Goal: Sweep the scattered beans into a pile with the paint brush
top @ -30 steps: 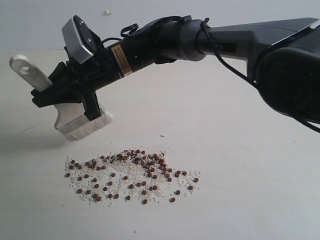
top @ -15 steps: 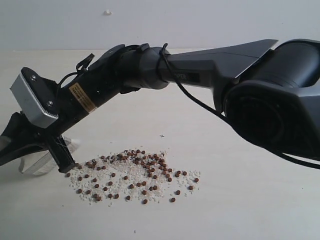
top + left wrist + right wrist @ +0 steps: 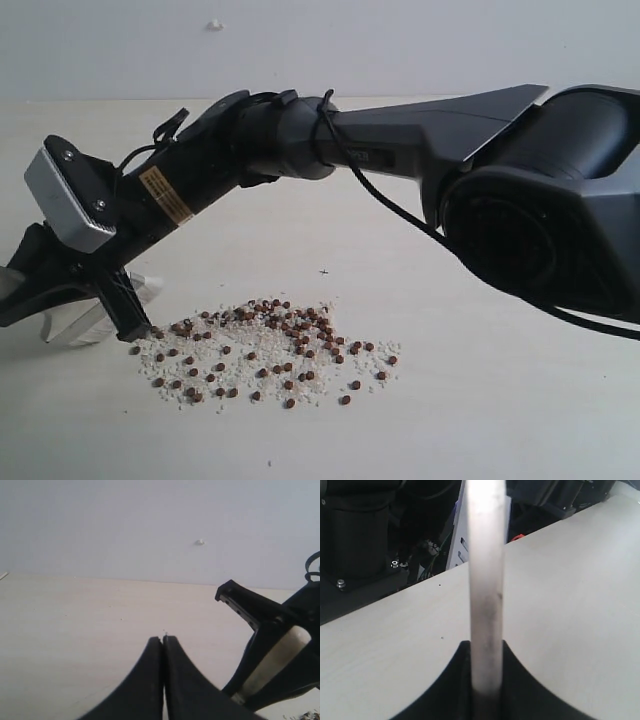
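Observation:
The paint brush [image 3: 88, 325] is leaning low next to the outermost beans, so next my right gripper raises it clear, stands it upright and comes in from the patch's left side [image 3: 190, 396].
The beans [image 3: 262, 350], reddish-brown and mixed with whitish grains, lie in a loose wide patch on the pale table. My right arm reaches across to the patch's left end. There the right gripper [image 3: 88, 300] is shut on the paint brush [image 3: 75, 325], whose head is down at the table just left of the outermost beans. The brush's pale handle [image 3: 485, 570] runs straight out between the right gripper [image 3: 486, 647] fingers. The left gripper [image 3: 163, 638] is shut with nothing in it and looks at the brush handle [image 3: 280, 652] in the right gripper's fingers. No compact pile shows.
A small dark mark [image 3: 323, 271] sits on the table behind the beans. Dark robot equipment [image 3: 365, 555] stands beyond the table edge in the right wrist view. A plain wall [image 3: 400, 40] rises behind the table.
The right arm swung down and left, bringing the brush from above the table to its surface at the patch's left end. In the last half second it barely moved. The beans lie as before.

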Available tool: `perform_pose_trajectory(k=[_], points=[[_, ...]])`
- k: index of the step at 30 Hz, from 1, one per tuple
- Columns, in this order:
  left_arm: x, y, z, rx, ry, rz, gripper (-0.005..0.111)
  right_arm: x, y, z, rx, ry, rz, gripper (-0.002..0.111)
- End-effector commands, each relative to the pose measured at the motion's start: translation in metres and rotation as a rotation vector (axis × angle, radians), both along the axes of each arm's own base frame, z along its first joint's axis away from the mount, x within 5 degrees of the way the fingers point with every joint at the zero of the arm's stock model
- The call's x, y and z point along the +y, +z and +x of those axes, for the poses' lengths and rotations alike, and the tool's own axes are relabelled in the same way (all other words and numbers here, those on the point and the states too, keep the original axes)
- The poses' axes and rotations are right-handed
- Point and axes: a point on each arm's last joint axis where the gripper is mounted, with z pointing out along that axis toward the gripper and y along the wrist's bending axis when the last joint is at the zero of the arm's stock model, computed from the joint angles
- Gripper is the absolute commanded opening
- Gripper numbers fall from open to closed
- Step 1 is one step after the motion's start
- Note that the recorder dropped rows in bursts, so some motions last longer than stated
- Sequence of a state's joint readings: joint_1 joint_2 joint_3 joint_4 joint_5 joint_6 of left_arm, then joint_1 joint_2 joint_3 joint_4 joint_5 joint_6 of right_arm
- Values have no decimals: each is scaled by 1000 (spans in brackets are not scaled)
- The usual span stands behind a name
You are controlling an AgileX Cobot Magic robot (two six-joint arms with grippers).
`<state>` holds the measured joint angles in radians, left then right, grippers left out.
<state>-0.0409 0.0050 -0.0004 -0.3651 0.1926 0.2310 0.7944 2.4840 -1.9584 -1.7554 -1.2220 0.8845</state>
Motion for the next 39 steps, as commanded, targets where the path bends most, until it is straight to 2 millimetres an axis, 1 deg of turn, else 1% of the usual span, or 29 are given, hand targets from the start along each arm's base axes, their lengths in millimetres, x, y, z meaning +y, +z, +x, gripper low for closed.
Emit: perform_pose_trajectory(k=[1,3,4,5,6,9,11,15,18,23,26,29,31,33,34,37,39], points=[[-1,0,0,-4,-8,-7,0,0,1,4,-29,-1,31,0],[-1,0,0,-4,-8,-7,0,1,-14,5,-7,-1,9,0],[-1,0,0,-4,-8,-7,0,1,-27,5,10,-2,-9,0],[-1,0,0,-4,-8,-7,0,1,-34,5,22,-4,-20,0],[-1,0,0,-4,-8,-7,0,1,-40,5,76,-19,-56,0],[-1,0,0,-4,-8,-7,0,-1,-35,7,212,-78,-135,0],[-1,0,0,-4,-8,-7,0,-6,-30,15,294,-127,-178,0],[-1,0,0,-4,-8,-7,0,-21,-19,33,326,-187,-180,0],[-1,0,0,-4,-8,-7,0,-29,-10,43,315,-210,-162,0],[-1,0,0,-4,-8,-7,0,-32,20,50,357,-250,-56,0],[-1,0,0,-4,-8,-7,0,-33,46,48,347,-252,-5,0],[-1,0,0,-4,-8,-7,0,-37,76,45,392,-289,-29,0],[-1,0,0,-4,-8,-7,0,-38,92,51,413,-414,-50,0],[-1,0,0,-4,-8,-7,0,-41,109,58,406,-569,-68,0],[-1,0,0,-4,-8,-7,0,-42,120,62,425,-664,-60,0],[-1,0,0,-4,-8,-7,0,-50,145,70,553,-879,-7,0],[-1,0,0,-4,-8,-7,0,-58,157,72,647,-992,25,0]])
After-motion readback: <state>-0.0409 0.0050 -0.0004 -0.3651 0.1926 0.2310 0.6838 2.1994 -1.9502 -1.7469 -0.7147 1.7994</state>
